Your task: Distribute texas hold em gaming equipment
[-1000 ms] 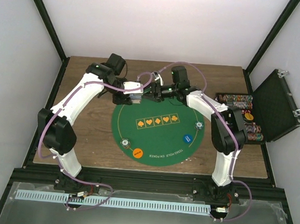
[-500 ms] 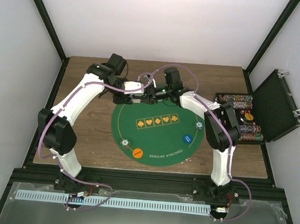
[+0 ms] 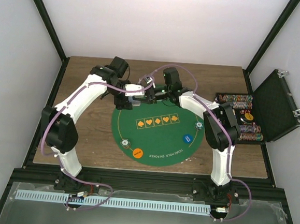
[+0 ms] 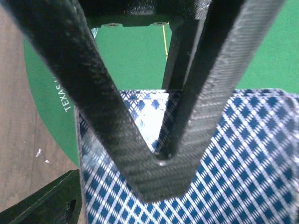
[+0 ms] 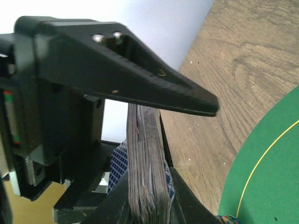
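The whole stack [image 5: 148, 186] is between my right gripper's fingers, so next I open them and pinch just a card while my left gripper keeps the rest.
The playing cards are one stack [image 5: 147, 163] with blue-and-white checked backs [image 4: 243, 154], held on edge above the far rim of the green mat [image 3: 158, 138]. My right gripper [image 5: 149, 181] is shut on the stack, one finger on each face. My left gripper [image 3: 130, 101] is open. One of its black fingers [image 5: 154, 86] lies over the stack's top edge, the other stands off to the side. In the top view the right gripper [image 3: 148, 94] faces the left one. On the mat lie an orange disc [image 3: 137, 153], a blue disc [image 3: 188, 138] and two clear-grey discs [image 3: 125, 141].
An open black case [image 3: 275, 103] stands at the table's right edge with rows of poker chips [image 3: 235, 102] in it. Black frame posts run up both sides. Bare wooden table [image 3: 90, 76] lies behind and left of the mat.
My right gripper has moved left onto the stack and shut on it. My left gripper has opened and shifted slightly down.
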